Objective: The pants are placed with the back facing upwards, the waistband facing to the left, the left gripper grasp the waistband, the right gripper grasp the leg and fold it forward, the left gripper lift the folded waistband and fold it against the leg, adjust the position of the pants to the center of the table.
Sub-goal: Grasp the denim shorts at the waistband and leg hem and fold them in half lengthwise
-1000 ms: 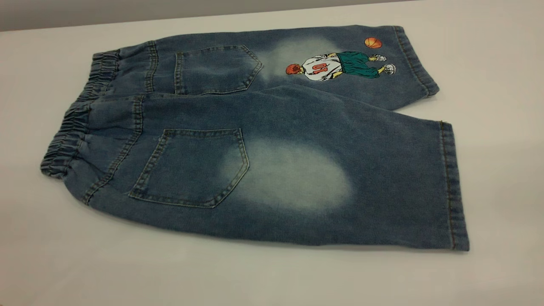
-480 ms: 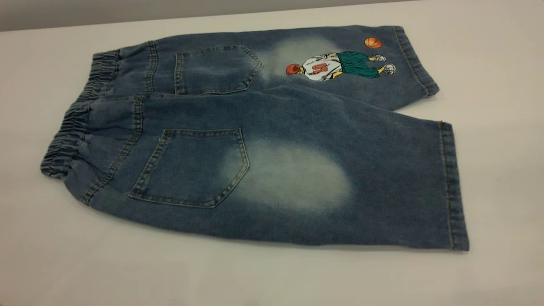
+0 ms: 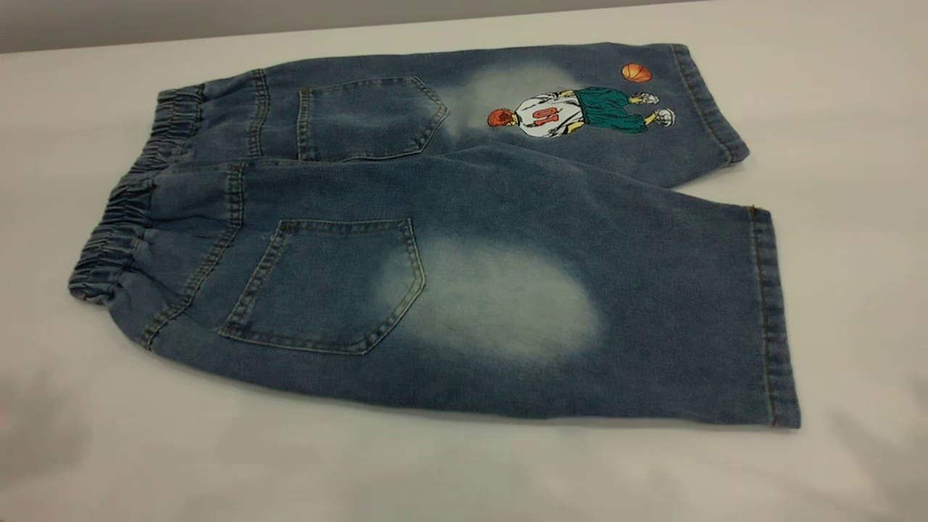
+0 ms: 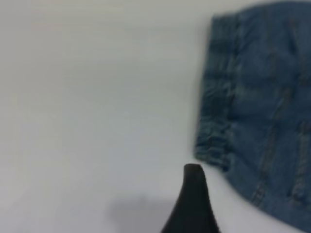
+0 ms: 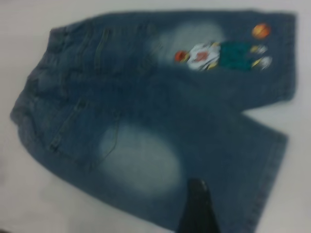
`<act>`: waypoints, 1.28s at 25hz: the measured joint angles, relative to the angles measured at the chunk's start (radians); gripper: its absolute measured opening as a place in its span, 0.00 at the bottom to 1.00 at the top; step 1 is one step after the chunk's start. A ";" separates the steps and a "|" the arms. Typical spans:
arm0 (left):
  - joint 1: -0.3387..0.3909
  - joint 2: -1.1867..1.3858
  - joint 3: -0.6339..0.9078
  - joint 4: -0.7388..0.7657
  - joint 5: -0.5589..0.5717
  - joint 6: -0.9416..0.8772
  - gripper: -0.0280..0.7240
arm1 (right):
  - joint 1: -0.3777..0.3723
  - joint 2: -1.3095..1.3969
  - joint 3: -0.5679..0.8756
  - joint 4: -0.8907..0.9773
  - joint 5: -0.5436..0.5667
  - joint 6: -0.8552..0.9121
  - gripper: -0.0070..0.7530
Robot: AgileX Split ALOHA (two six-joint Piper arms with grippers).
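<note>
The table is open beside the waistband's front corner (image 3: 90,287), so the robot's left gripper should carry on going down to the ruffled waistband (image 3: 108,251) and close once its fingers are on both sides of the cloth.
The blue denim pants (image 3: 449,188) lie flat on the table (image 3: 435,471), back pockets up. The ruffled waistband (image 3: 123,210) points left. The leg (image 3: 507,304) with the pale oval is nearest the front; the printed leg (image 3: 580,112) lies behind it. Neither gripper shows in the exterior view. The left gripper (image 4: 243,208) hovers open over bare table just off the waistband (image 4: 214,121); only one black finger (image 4: 193,199) shows. The right gripper (image 5: 218,208) hangs open above the leg (image 5: 141,160) near its front edge, with one finger (image 5: 197,208) visible. Neither holds anything.
Bare white table surrounds the pants on all sides. The table's far edge (image 3: 362,29) meets a grey wall. Soft shadows lie on the table at the front left (image 3: 36,428) and front right (image 3: 870,442).
Faint shadows have appeared on the table at the front left and front right. The pants have not moved.
</note>
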State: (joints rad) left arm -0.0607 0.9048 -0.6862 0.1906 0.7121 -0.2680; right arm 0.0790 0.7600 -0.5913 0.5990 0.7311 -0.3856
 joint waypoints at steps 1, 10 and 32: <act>0.000 0.056 0.001 0.001 -0.015 0.000 0.74 | 0.000 0.042 0.000 0.031 -0.013 -0.022 0.60; 0.120 0.437 0.001 -0.054 -0.143 0.023 0.74 | 0.000 0.288 0.000 0.137 -0.084 -0.096 0.60; 0.158 0.967 -0.206 -0.402 -0.208 0.339 0.67 | 0.000 0.371 0.000 0.144 -0.163 -0.142 0.60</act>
State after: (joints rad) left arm 0.0972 1.8719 -0.8926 -0.2113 0.5040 0.0713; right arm 0.0790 1.1311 -0.5913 0.7427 0.5677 -0.5272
